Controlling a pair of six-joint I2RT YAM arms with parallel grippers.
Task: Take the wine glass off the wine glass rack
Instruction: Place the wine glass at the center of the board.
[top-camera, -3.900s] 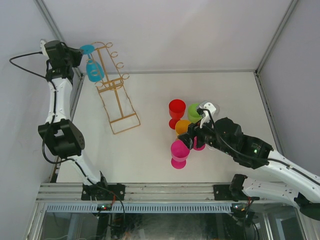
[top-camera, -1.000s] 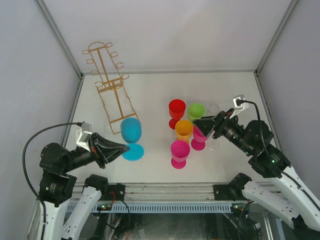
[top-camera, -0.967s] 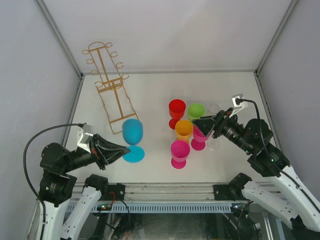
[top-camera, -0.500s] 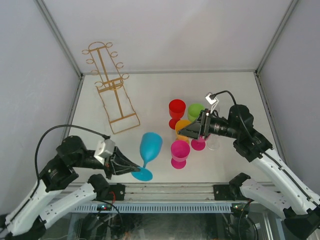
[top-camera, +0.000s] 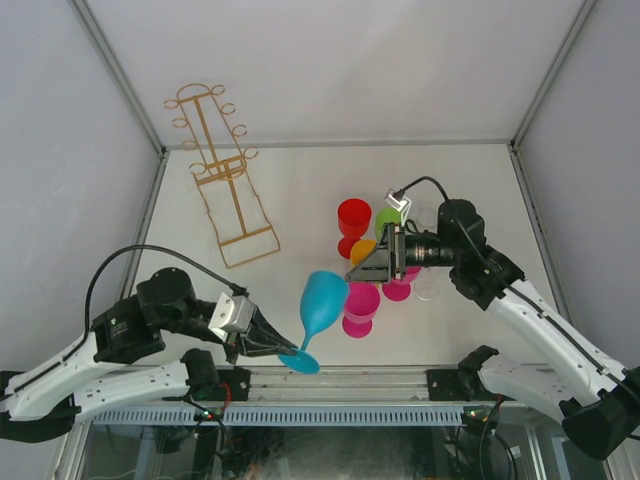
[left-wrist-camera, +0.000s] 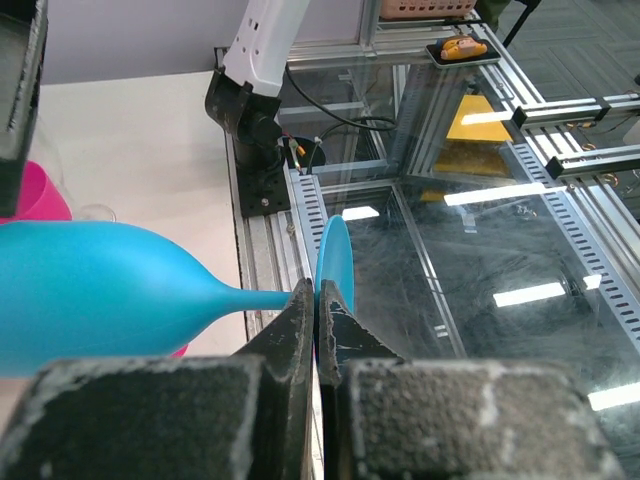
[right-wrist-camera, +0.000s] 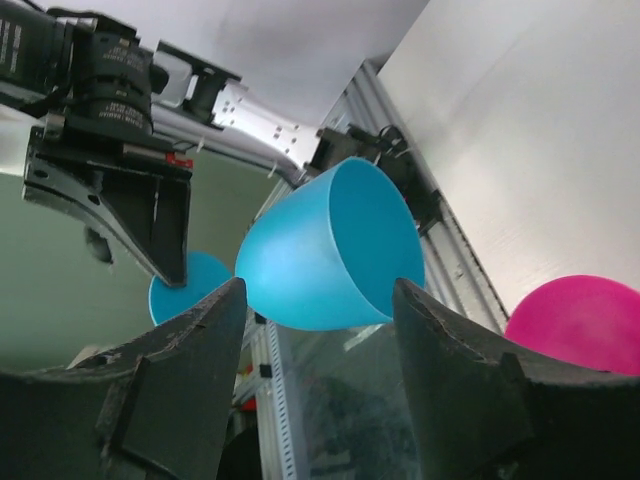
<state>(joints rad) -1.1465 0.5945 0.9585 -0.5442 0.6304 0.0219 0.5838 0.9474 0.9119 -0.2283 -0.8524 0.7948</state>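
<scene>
Next, my right gripper takes the bowl (top-camera: 324, 299) of the blue wine glass and sets the glass upright, because my left gripper is pinching the foot (top-camera: 302, 363) the glass must stand on.
The wine glass (top-camera: 322, 300) is blue plastic and hangs tilted over the table's near edge, with its bowl pointing to the back and slightly right. My left gripper (top-camera: 284, 349) is shut on the thin foot (left-wrist-camera: 335, 262) of the wine glass (left-wrist-camera: 90, 300), and its jaws pinch the disc edge-on (left-wrist-camera: 317, 296). My right gripper (top-camera: 358, 268) is open, and the bowl (right-wrist-camera: 330, 250) lies just beyond its spread fingers (right-wrist-camera: 318, 292) without touching them. The gold wire wine glass rack (top-camera: 215, 170) stands at the far left with no glass on it.
Red (top-camera: 353, 215), green (top-camera: 386, 218), orange (top-camera: 361, 250) and magenta (top-camera: 360, 300) glasses stand clustered mid-table beneath the right arm. A second magenta glass (top-camera: 400, 288) and a clear one (top-camera: 429, 287) are beside them. The metal frame rail (top-camera: 330, 385) runs along the near edge.
My left arm carried the blue glass rightward and toward the near edge, tipping it over. My right gripper swung left to the bowl, its fingers spreading slightly.
</scene>
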